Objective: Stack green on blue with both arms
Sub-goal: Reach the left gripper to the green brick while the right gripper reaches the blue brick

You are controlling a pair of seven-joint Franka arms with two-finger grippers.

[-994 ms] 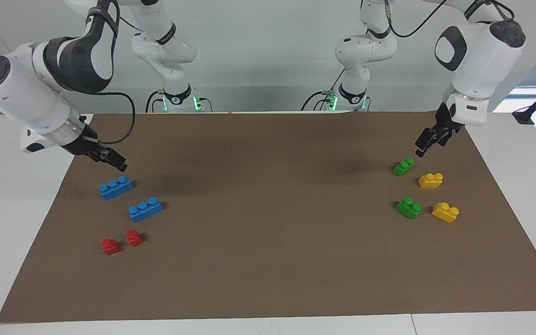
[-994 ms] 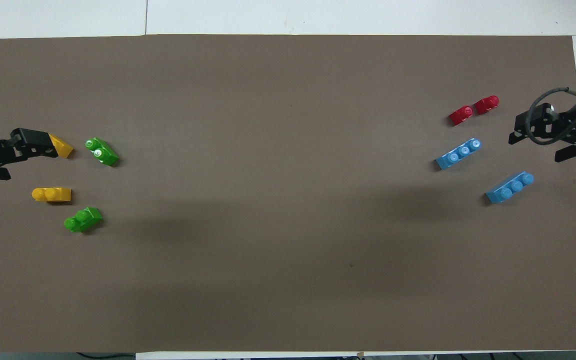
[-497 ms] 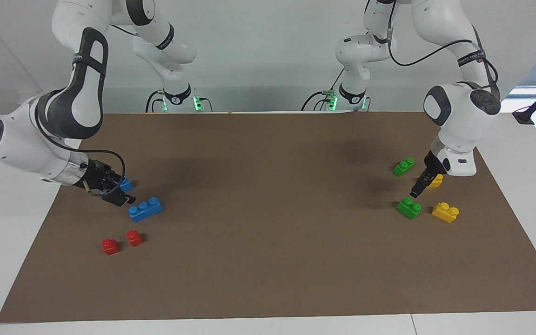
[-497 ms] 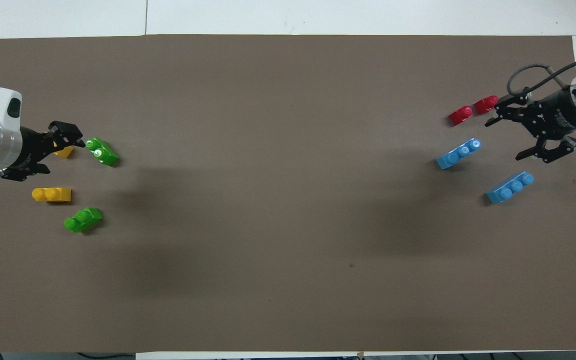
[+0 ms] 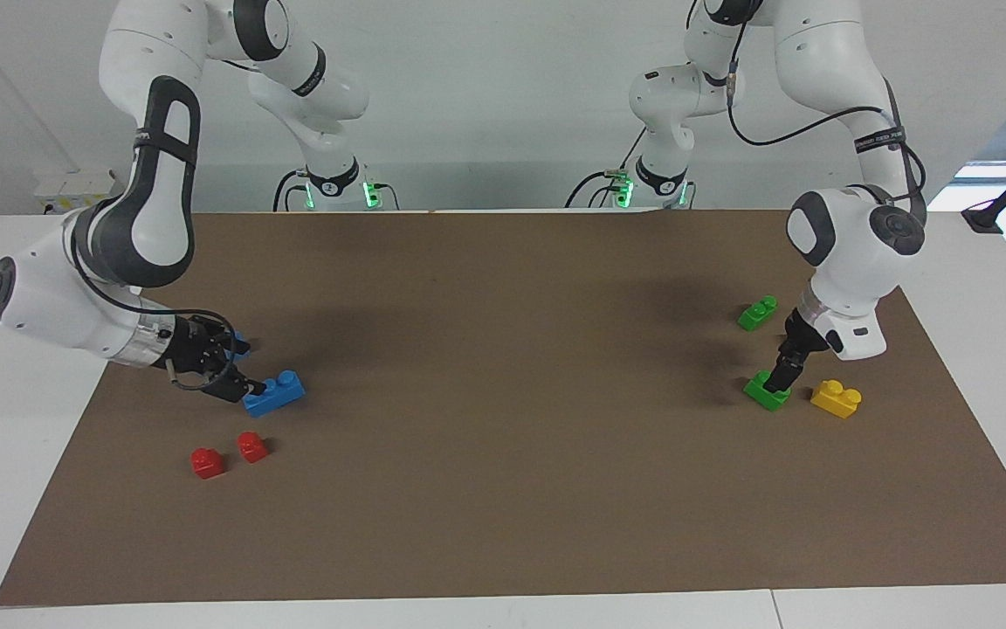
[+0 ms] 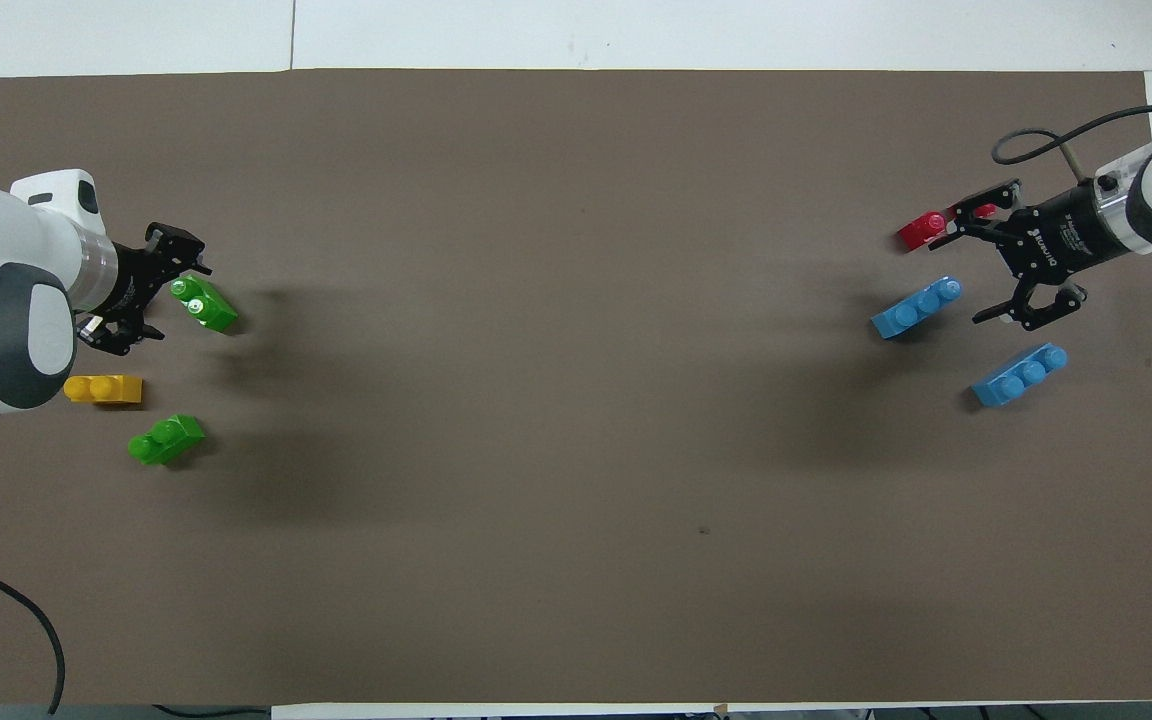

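Observation:
The farther blue brick (image 6: 916, 308) has a higher number of studs than the farther green brick (image 6: 204, 302), so I expect a blue stud to remain uncovered when the robot stacks them.
Two green bricks lie toward the left arm's end of the table. My left gripper (image 5: 780, 374) (image 6: 164, 288) stands open, low at the end of the farther green brick (image 5: 763, 393) (image 6: 206, 307). The nearer green brick (image 5: 758, 312) (image 6: 167, 438) lies apart from it. At the right arm's end, my right gripper (image 5: 239, 384) (image 6: 976, 275) is open and low at the end of the farther blue brick (image 5: 276, 393) (image 6: 916, 308). The other blue brick (image 6: 1021, 373) lies nearer to the robots, mostly hidden by the right gripper in the facing view.
A brown mat (image 5: 503, 367) covers the table. Two red bricks (image 5: 206, 461) (image 5: 251, 446) lie farther out than the blue ones. One yellow brick (image 5: 836, 398) sits beside the farther green brick, another yellow brick (image 6: 103, 388) beside the nearer one.
Both arms have come down from above the mat. The left gripper moved out to the farther green brick, the right gripper to the farther blue brick. No brick has moved.

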